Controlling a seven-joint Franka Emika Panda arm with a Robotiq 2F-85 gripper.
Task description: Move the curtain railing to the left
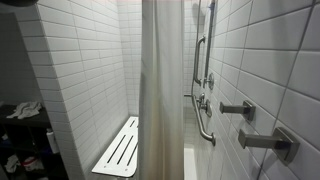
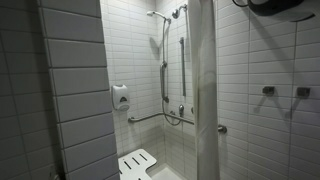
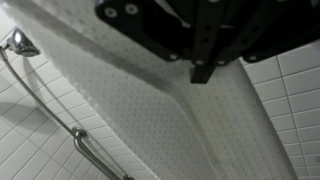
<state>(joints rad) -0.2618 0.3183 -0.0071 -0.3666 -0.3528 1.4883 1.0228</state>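
Note:
My gripper should open soon, since the curtain (image 3: 257,102) is still held between the tips of my closed fingers. It should next spread its fingers and let the curtain go.
The shower curtain is a tall off-white curtain that hangs in vertical folds in the middle of the shower in both exterior views (image 1: 162,90) (image 2: 205,90). In the wrist view its dotted fabric (image 3: 150,110) fills most of the picture, with a crease running down from the fingertips. My gripper (image 3: 200,72) comes in dark from the top of the wrist view. Its fingers meet at the tip, close in front of the fabric. I cannot tell whether any fabric is pinched between them. A dark edge of the robot (image 2: 280,8) shows at the top of an exterior view.
A white slatted bench (image 1: 120,150) (image 2: 138,165) stands on the shower floor. Chrome grab bars (image 1: 203,110) (image 2: 165,118) and a shower head (image 3: 18,42) are on the tiled wall. Chrome handles (image 1: 240,108) stick out of the near wall. Dark clutter (image 1: 20,125) sits at one side.

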